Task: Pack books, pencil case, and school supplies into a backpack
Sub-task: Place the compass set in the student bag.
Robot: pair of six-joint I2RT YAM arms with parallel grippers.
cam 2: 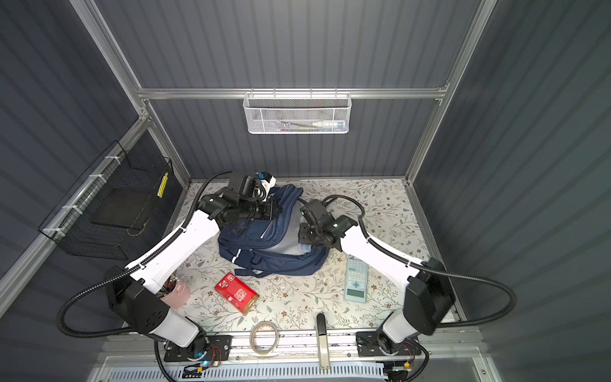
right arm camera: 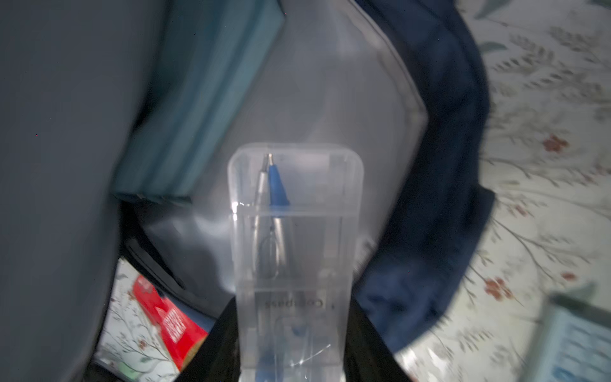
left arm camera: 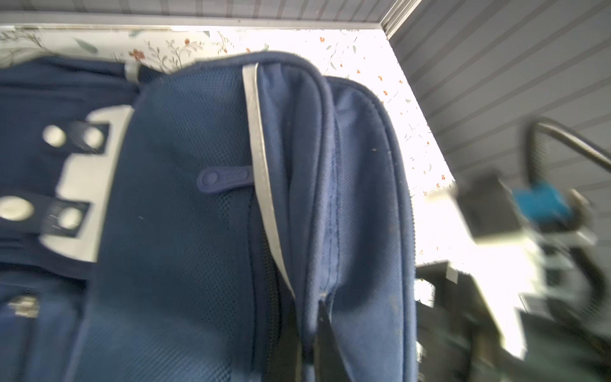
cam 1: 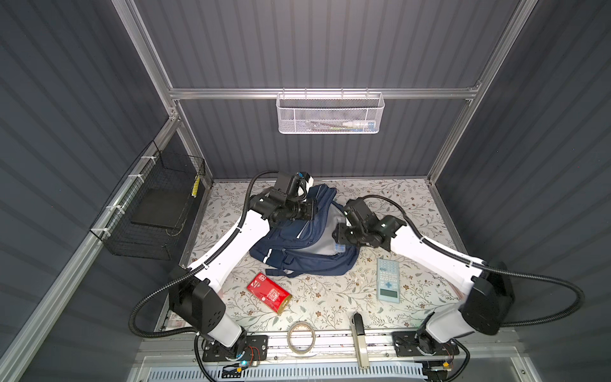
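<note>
I keep moving my right gripper inward and let go of the clear packet [right arm camera: 296, 213] beside the teal-blue thing [right arm camera: 197, 102], since the backpack's flap is up and the packet points end-first into the backpack's opening.
The navy backpack [cam 1: 291, 238] [cam 2: 251, 238] lies open mid-table, its grey lining showing. My left gripper [left arm camera: 309, 344] is shut on the edge of its upper flap [left arm camera: 317, 198] and holds it raised. My right gripper [right arm camera: 291, 347] is shut on the clear plastic case with a drawing compass in it, over the grey lining inside the mouth [cam 1: 340, 247]. A teal-blue flat-sided thing [right arm camera: 198, 109] lies inside; I cannot tell whether it is a book or the pencil case. The red gold-ended pack [cam 1: 269, 294] and the pale-blue calculator [cam 1: 388, 279] lie on the table in front of the bag.
A roll of clear tape [cam 1: 301, 337] and a beige-handled tool [cam 1: 359, 340] lie at the table's front edge. A pink cup of pencils [cam 2: 177, 291] stands by the left arm's base. A black wire basket [cam 1: 155, 211] hangs on the left wall, a white mesh one [cam 1: 330, 114] at the back.
</note>
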